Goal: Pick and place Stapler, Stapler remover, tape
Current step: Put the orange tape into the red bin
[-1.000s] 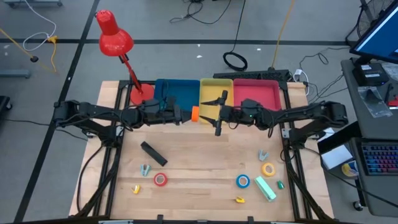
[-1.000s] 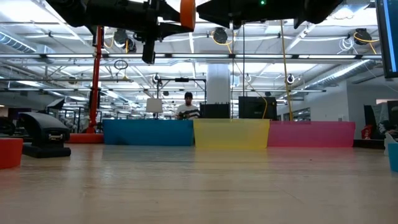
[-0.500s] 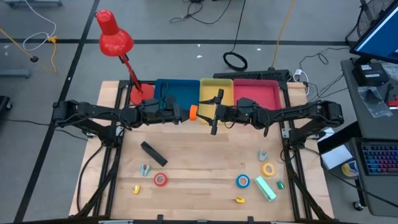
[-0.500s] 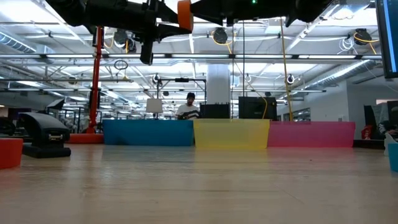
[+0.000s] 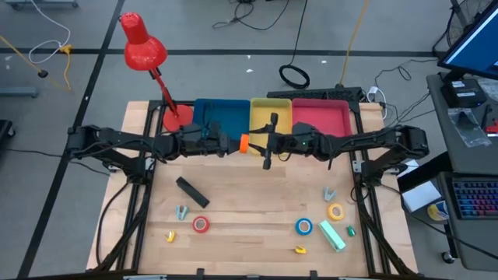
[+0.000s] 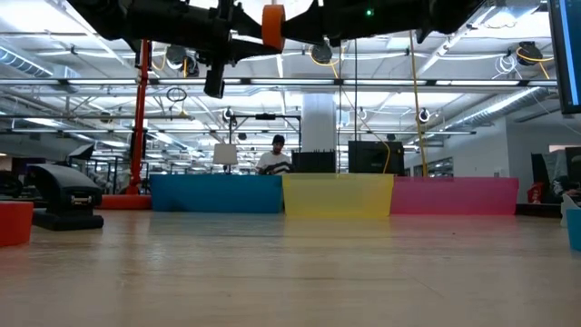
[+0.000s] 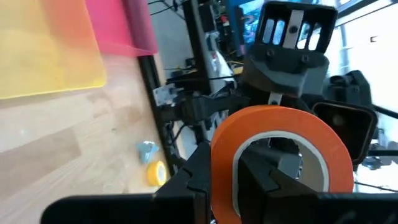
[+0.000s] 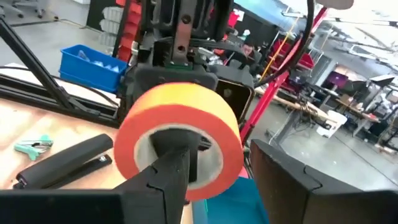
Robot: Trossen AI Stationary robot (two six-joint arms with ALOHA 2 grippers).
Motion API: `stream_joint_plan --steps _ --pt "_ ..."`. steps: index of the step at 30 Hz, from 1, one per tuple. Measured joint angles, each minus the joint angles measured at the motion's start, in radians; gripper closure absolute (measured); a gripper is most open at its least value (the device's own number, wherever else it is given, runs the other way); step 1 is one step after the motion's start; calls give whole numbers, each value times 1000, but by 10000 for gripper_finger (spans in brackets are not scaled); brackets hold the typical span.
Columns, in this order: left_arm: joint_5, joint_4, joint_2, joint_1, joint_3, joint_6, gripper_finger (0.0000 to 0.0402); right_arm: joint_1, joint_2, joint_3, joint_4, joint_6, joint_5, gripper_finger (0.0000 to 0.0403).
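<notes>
The pink bin (image 5: 331, 117) is on my right gripper's side, so next my left gripper passes the orange tape roll (image 5: 244, 143) to my right gripper before the roll goes in.
The orange tape roll (image 5: 243, 143) hangs in mid-air in front of the yellow bin, high above the table; it also shows in the low view (image 6: 274, 16). My left gripper (image 5: 236, 144) is shut on it from the table's left. My right gripper (image 5: 269, 142) faces it from the right, closing. In the right wrist view one finger (image 8: 165, 177) stands at the roll's hole (image 8: 180, 106) and the other (image 8: 292, 180) beside the roll. The black stapler (image 5: 192, 191), and the red (image 5: 201, 225), blue (image 5: 303, 227) and yellow (image 5: 335, 211) rolls lie on the table. My left gripper holds the orange roll by its wall (image 7: 221, 155), one finger (image 7: 270, 174) inside the hole and one (image 7: 193, 180) outside. The fingers come level from the table's left. The roll is lifted clear and stands on edge. Whether my right gripper touches the roll, I cannot tell.
Blue (image 5: 222, 117), yellow (image 5: 268, 113) and pink (image 5: 327, 117) bins line the far edge. A red lamp (image 5: 144, 50) stands at the far left. Grey claw pieces (image 5: 181, 211) (image 5: 329, 194), a green block (image 5: 332, 236) and small yellow bits lie near the front. A person sits in the room behind.
My right gripper has moved a little toward the table's left, closer to the orange roll, and has been closing. The left gripper has kept the roll at about the same spot in the air.
</notes>
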Motion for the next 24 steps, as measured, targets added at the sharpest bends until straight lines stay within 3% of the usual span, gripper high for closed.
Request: stream_joint_plan --steps 8,12,19,24 --pt "1 -14 -1 -9 0 -2 363 0 -1 -1 29 -15 1 250" --pt "0 -29 -2 -8 0 -3 363 0 0 -2 35 -15 0 281" --pt "-2 -33 -2 -7 0 -15 349 0 0 -3 22 -15 -4 375" --pt "0 -40 -2 -2 0 48 327 1 -2 -3 -6 8 9 375"
